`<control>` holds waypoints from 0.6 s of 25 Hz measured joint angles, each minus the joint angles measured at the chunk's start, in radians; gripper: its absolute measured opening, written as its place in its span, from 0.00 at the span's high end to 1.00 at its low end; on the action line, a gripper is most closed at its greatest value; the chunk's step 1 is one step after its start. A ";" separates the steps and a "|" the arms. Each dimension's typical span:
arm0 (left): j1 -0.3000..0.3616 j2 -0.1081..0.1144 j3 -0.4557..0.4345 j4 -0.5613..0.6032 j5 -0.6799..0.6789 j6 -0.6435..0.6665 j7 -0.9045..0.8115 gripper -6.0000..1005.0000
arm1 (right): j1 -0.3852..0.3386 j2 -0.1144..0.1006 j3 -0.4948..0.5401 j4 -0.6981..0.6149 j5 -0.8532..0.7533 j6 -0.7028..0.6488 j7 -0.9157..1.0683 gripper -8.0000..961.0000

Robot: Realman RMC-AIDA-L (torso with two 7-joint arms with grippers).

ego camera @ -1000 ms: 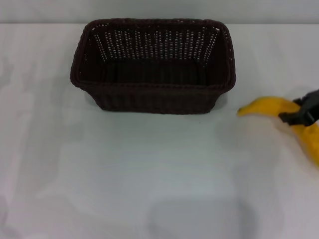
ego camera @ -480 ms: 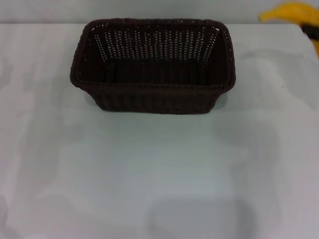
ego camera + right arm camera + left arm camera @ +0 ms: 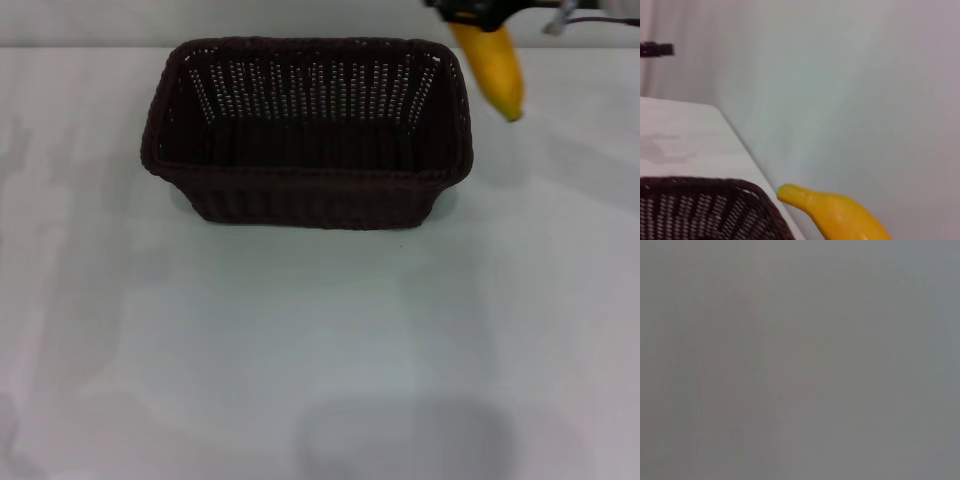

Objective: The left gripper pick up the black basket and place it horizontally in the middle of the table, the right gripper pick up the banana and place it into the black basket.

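The inside of the black basket is open and empty next to the hanging banana, so my right gripper should keep carrying the banana until it is over the basket's middle.
The black basket stands upright on the white table, long side across, toward the back middle. Its inside looks empty. My right gripper is at the top edge of the head view, shut on the banana. The banana hangs in the air, tip down, just past the basket's far right corner. The right wrist view shows the banana's tip beside the basket's rim. The left gripper's tip shows at the left edge of the right wrist view, and the left wrist view shows only a plain grey surface.
A pale wall runs behind the table's far edge. A small dark object sits far off in the right wrist view. Bare tabletop lies in front of the basket and on both sides of it.
My right gripper has lifted the banana off the table at the right and carried it up and leftward, to the basket's far right corner. The basket has not moved.
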 joint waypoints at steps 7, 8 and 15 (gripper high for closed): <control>-0.012 -0.001 0.000 -0.012 0.002 -0.005 0.001 0.13 | 0.136 0.003 -0.072 0.241 0.077 -0.042 -0.142 0.50; -0.013 -0.001 0.000 -0.015 0.002 -0.005 0.002 0.13 | 0.142 0.004 -0.084 0.257 0.082 -0.047 -0.150 0.50; -0.017 -0.001 0.000 -0.017 0.002 -0.002 0.004 0.13 | 0.138 0.008 -0.144 0.288 0.164 -0.060 -0.191 0.46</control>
